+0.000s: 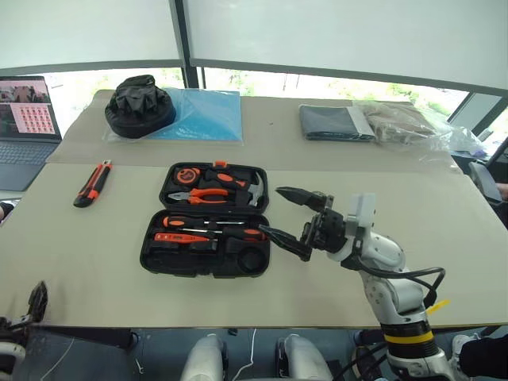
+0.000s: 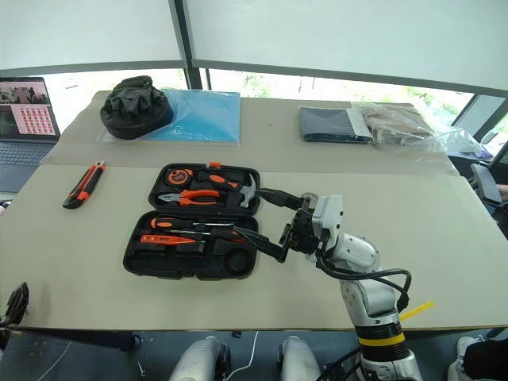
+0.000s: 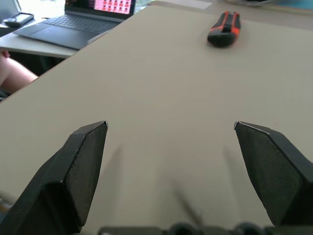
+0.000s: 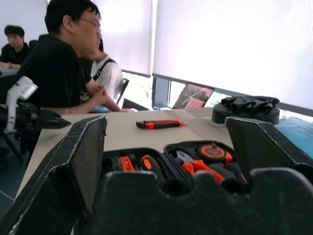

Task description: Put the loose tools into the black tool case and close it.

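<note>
My open left gripper needs to keep reaching for the utility knife until the fingers are on either side of its handle (image 1: 90, 188) and then close, because the knife lies free with its black end (image 1: 82, 202) facing the gripper.
The black tool case (image 1: 148, 255) lies open at the middle of the table. Its near half holds two orange-black screwdrivers (image 1: 190, 223), a slim orange tester screwdriver (image 1: 181, 236) and a dark tape roll (image 1: 252, 259). The far half holds pliers, a hammer and a tape measure. An orange-black utility knife (image 1: 93, 183) lies loose on the table left of the case. My right gripper (image 1: 271, 211) hovers open at the case's right edge, pointing left. My left gripper (image 3: 170, 127) is open over bare table at the near left corner, with the utility knife (image 3: 224, 28) well ahead of it.
A laptop (image 1: 24, 119) stands at the far left. A black fabric bag (image 1: 140, 105) sits on a blue sheet (image 1: 202, 115) at the back. A folded grey cloth (image 1: 333, 123) and a plastic bag (image 1: 413, 123) lie at the back right. Seated people (image 4: 63, 63) are beyond the table's left side.
</note>
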Controlling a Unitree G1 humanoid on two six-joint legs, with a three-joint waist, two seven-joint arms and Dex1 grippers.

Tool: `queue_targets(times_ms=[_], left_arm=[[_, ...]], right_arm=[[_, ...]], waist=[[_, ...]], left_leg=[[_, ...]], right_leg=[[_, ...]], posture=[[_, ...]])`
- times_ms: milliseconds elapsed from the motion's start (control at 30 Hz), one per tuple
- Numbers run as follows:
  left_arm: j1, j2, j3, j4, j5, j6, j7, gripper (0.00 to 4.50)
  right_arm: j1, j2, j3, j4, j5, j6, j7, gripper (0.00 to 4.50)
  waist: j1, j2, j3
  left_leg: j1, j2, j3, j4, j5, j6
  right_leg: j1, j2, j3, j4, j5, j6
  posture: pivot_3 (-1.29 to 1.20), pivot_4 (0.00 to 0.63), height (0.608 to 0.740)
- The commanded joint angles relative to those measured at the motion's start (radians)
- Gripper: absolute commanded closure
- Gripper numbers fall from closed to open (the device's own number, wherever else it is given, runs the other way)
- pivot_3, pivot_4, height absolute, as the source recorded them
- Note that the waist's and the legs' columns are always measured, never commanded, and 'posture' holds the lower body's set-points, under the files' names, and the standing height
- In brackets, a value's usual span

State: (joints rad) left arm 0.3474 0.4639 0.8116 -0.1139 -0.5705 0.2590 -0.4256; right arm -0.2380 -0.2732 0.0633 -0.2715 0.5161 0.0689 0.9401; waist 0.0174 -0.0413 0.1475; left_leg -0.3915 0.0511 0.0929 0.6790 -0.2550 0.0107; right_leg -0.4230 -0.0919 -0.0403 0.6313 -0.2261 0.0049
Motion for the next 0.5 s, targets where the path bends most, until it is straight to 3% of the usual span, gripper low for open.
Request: queue_targets(times_ms=[33, 167, 267, 500], left_arm=[[-0.121, 0.104, -0.032, -0.003, -0.015, 0.141, 0.079, 0.02], [-0.408, 0.280, -0.176, 0.200, 0.062, 0.286, 0.106, 0.02], [-0.683, 0.367, -0.348, 0.489, 0.183, 0.280, 0.072, 0.02], [-1.140, 0.380, -0.543, 1.094, 0.373, 0.105, 0.033, 0.02]], right_arm=[[-0.026, 0.014, -0.006, -0.053, 0.023, -0.018, -0.024, 0.00], [-0.035, 0.022, 0.010, -0.050, 0.009, -0.014, -0.037, 0.00], [-0.058, 0.021, 0.013, -0.035, -0.001, -0.016, -0.042, 0.00], [-0.064, 0.014, 0.006, -0.031, -0.023, -0.032, -0.064, 0.00]], waist=[[-0.005, -0.001, 0.000], [-0.005, -0.001, 0.000], [-0.007, 0.000, 0.000], [-0.027, -0.002, 0.001]], left_leg=[[0.000, 0.000, 0.000, 0.000, 0.001, 0.001], [-0.001, -0.001, -0.001, 0.000, 0.005, 0.007], [-0.001, -0.002, 0.000, -0.001, 0.005, 0.007], [-0.008, -0.003, 0.005, -0.002, 0.005, 0.006]], right_leg=[[0.001, 0.001, 0.000, 0.000, 0.003, -0.001], [0.000, 0.002, 0.000, 0.000, 0.006, -0.001], [0.000, 0.002, 0.000, 0.000, 0.007, -0.001], [-0.004, 0.004, -0.001, -0.001, 0.007, -0.001]], posture=[[0.00, 0.150, 0.740], [0.00, 0.150, 0.740], [0.00, 0.150, 0.740], [0.00, 0.150, 0.740]])
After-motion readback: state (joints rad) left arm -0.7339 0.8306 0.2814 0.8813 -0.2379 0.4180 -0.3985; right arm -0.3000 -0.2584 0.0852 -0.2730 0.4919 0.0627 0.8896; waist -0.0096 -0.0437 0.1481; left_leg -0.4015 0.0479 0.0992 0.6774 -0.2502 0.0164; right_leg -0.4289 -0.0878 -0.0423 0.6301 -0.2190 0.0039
